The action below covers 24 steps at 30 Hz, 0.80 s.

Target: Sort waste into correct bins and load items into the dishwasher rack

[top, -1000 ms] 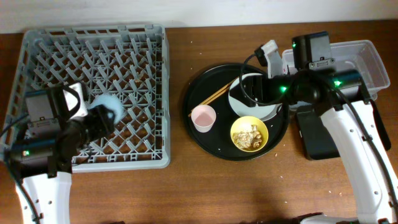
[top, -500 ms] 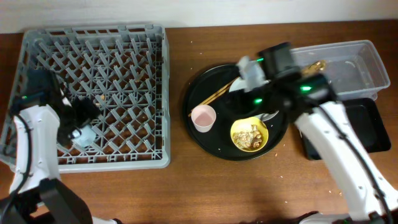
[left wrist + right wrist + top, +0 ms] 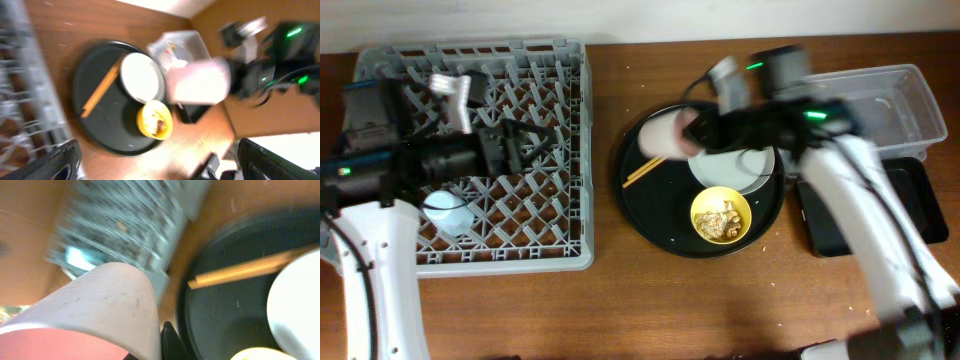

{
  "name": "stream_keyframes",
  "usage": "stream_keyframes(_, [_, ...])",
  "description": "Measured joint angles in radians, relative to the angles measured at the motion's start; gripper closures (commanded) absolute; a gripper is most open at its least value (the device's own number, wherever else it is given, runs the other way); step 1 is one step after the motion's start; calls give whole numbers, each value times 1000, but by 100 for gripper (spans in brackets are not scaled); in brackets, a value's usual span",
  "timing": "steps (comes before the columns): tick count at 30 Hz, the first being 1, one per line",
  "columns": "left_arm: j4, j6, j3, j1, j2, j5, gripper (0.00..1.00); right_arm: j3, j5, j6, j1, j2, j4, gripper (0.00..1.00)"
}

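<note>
The pink cup [image 3: 663, 138] is in my right gripper, across from the dishwasher rack, so next I pass it to my open left gripper to load it beside the blue cup.
My right gripper [image 3: 682, 131] is shut on the small pink cup [image 3: 663, 134] and holds it above the left part of the round black tray [image 3: 655, 215]. In the right wrist view the pink cup [image 3: 95, 310] fills the foreground, with one dark finger [image 3: 172, 342] pressed against it. My left gripper [image 3: 525, 145] hangs open and empty over the dishwasher rack [image 3: 575, 150]. The blue cup [image 3: 448, 212] sits in the rack's front left. On the round tray lie the white plate [image 3: 738, 168], the chopsticks [image 3: 644, 171] and the yellow bowl [image 3: 721, 215] with brownish food scraps.
The clear tub [image 3: 885, 100] stands at the back right, and the shallow black tray [image 3: 840, 220] lies in front of it, partly under my right arm. The left wrist view shows the pink cup [image 3: 197, 82], plate [image 3: 141, 77] and bowl [image 3: 154, 119].
My left gripper let go of the blue cup in the rack and opened wide. My right gripper came from over the white plate, shut on the pink cup and lifted it up and toward the back.
</note>
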Motion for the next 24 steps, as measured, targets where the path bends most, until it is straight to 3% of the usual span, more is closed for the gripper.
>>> stream_keyframes(1, [23,1,0,-58,0,50,1,32,-200,-38,-73,-142,49,96])
stream_keyframes(2, [57,3,-1,-132,0,100,1,35,-356,-73,-69,-172,79,96])
stream_keyframes(6, [148,7,-1,-271,0,304,1,29,-586,-174,18,-153,172,96])
stream_keyframes(10, [175,15,-1,-348,0,428,41,27,-623,-171,77,-153,285,96])
stream_keyframes(11, [179,16,-1,-353,0,443,47,27,-626,-169,77,-153,286,96])
stream_keyframes(12, [179,22,-1,-353,0,446,49,28,-635,-164,77,-153,287,82])
stream_keyframes(13, [181,26,-1,-353,0,449,49,27,-643,-156,77,-153,287,45])
stream_keyframes(14, [182,24,-1,-353,0,450,48,27,-642,-156,77,-153,286,37])
stream_keyframes(16, [182,22,-1,-352,0,429,48,27,-624,-140,72,-153,277,31])
stream_keyframes(17, [180,22,-1,-350,0,381,47,31,-565,-119,47,-154,225,31])
stream_keyframes(20, [29,2,4,-278,-7,-11,47,29,-310,-84,-60,-170,-11,31])
stream_keyframes(22, [-50,-69,5,-223,-20,-507,47,28,-156,-69,-66,-181,-147,31])
stream_keyframes(24, [-80,-164,-13,-223,-21,-845,47,28,-76,-67,-66,-182,-209,31])
